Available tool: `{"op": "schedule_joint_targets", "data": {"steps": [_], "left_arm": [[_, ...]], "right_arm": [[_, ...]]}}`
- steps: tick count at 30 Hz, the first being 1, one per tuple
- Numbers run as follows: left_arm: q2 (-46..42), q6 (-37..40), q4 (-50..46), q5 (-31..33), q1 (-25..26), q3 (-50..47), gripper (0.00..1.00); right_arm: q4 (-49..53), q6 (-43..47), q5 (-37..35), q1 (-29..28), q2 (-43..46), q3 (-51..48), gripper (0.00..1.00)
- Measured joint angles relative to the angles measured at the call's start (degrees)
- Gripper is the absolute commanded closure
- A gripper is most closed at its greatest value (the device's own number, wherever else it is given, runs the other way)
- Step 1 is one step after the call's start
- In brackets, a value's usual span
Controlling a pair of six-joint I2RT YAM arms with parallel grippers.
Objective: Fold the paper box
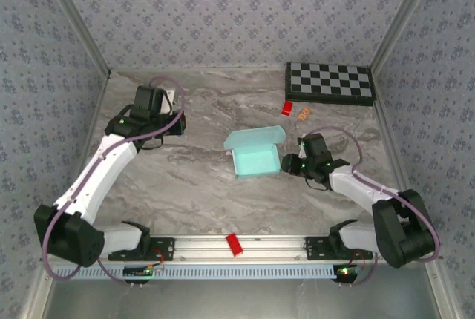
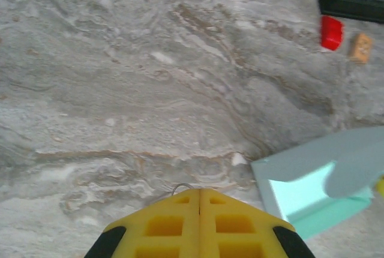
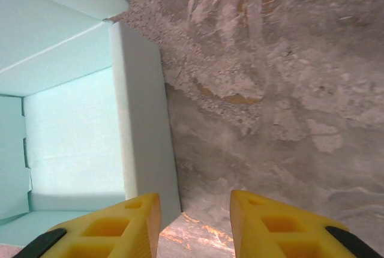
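Observation:
I keep carrying the metal ring (image 2: 182,186) in my left gripper's closed fingers until it reaches the box's bottom (image 1: 257,159), as the paper box stands open.
The paper box (image 1: 256,152) is a pale blue-green open tray on the marble table, its lid flap standing up along the far side. My right gripper (image 1: 288,162) sits just off the box's right wall. In the right wrist view that gripper (image 3: 195,201) is open, and the box wall (image 3: 141,114) runs down toward its left finger (image 3: 120,222), with nothing held. My left gripper (image 1: 174,122) hangs left of the box and apart from it. Its yellow fingers (image 2: 180,222) are pressed together on a small metal ring, with the box (image 2: 312,186) at the lower right of the left wrist view.
A black-and-white checkerboard (image 1: 329,82) lies at the back right. A small red block (image 1: 287,108) and an orange piece (image 1: 303,113) sit in front of it. Another red piece (image 1: 234,245) rests on the front rail. Patterned walls enclose the table.

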State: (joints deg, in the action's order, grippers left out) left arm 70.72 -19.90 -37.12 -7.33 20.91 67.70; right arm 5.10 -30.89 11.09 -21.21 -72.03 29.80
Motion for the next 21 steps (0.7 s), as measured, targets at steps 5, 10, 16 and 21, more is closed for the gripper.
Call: {"op": "schedule_joint_targets", "data": {"steps": [5,10,16,21], "left_arm": [[-2.29,-2.82,0.31,-0.83,5.27,-2.08,1.00],[-2.38,-5.29,1.62,-0.83,11.39,-3.43,1.00],[-0.13,-6.58,4.17,-0.61,17.75,-3.43,1.00],[4.50,-7.02,5.60,-0.61,21.31,-3.13,1.00]], "right_arm": [[-2.03,-0.24,1.36,-1.25,-2.19,0.00,0.64],[-3.48,-0.26,2.29,-2.91,-4.26,0.13,0.64],[-3.37,-0.24,1.77,-4.33,-4.66,0.85,0.66],[-0.94,-0.17,-1.14,-4.44,-1.05,1.31,0.66]]}}
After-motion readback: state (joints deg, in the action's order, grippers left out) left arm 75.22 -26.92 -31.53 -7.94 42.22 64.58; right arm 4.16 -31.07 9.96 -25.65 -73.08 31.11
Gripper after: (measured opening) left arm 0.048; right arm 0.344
